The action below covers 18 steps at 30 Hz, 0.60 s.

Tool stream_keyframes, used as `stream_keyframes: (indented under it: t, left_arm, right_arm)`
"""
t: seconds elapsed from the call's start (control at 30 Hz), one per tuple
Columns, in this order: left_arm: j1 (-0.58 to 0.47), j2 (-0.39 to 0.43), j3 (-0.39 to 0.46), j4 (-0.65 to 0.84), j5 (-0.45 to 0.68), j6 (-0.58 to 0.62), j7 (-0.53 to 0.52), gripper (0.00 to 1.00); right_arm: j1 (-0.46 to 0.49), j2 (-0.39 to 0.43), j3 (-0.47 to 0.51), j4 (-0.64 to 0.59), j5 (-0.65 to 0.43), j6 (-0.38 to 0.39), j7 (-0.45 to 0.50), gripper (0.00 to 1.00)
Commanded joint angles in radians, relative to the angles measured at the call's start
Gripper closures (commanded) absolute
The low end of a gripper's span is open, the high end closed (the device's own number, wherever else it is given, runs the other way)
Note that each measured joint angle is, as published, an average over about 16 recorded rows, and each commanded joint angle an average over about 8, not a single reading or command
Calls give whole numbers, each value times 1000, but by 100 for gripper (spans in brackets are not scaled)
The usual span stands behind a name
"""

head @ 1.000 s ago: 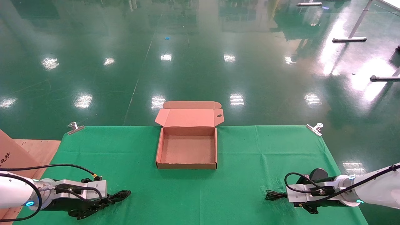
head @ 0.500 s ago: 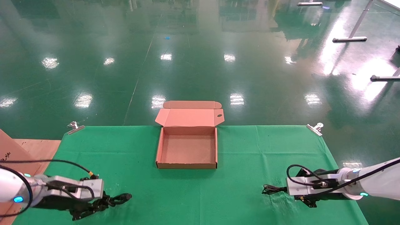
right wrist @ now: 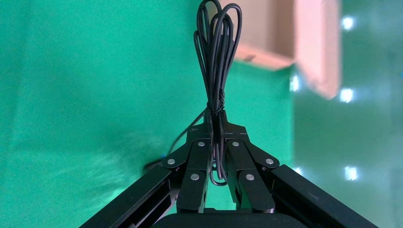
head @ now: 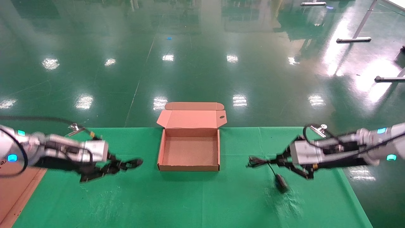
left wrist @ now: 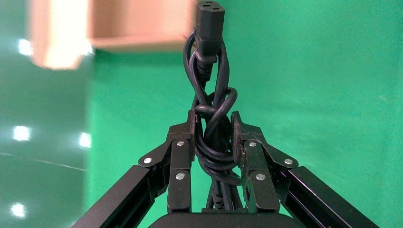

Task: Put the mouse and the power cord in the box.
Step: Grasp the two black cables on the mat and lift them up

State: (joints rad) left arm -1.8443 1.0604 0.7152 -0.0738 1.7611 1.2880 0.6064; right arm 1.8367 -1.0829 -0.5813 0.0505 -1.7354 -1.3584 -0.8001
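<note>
Next, I lift my right gripper toward the box while my left gripper lifts the power cord, because the power cord and the dangling mouse (head: 281, 183) are both going to the small box (head: 191, 150).
The box (head: 189, 167) lies open at the middle back of the green table, its lid (head: 191, 118) folded away from me. To its left, my left gripper (head: 117, 165) is raised and shut on the power cord (head: 134, 162), whose plug end points at the box. The left wrist view shows the thick coils (left wrist: 212, 142) clamped between both pads. On the box's right, my right gripper (head: 279, 160) is shut on the mouse's thin bundled wire (head: 257, 162). The mouse (head: 280, 182) dangles below it, near the cloth. The wire loops (right wrist: 217, 57) stick out past the shut fingers.
Metal clips (head: 76, 129) (head: 319, 129) pin the green cloth at its two far corners. Brown cardboard (head: 14, 180) lies off the table's left edge. Beyond the table's far edge is glossy green floor.
Both arms have lifted off the front of the table and moved toward the box. The power cord rose with the left gripper. The wire bundle rose with the right, and the mouse now hangs free.
</note>
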Motion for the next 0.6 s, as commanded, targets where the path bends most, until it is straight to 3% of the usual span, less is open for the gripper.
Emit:
stream_keyframes:
  t: [0.03,0.33,0.47,0.6]
  left_arm:
    - [-31,4,-2,-10,-3,14,-1,100]
    - [-151,69,-10,-54,-13,16,13,100]
    - [-177,109,-15,-64,-20,-11,51,100]
    - [-187,145,-17,-56,-21,-52,96,100]
  right_arm:
    - [34,3,5,7,8,-37,0,100]
    - [153,-85,24,14,36,-64,70,100]
    - [190,-148,26,7,38,-2,111,100]
    - [210,-209,21,1,28,126,137,100]
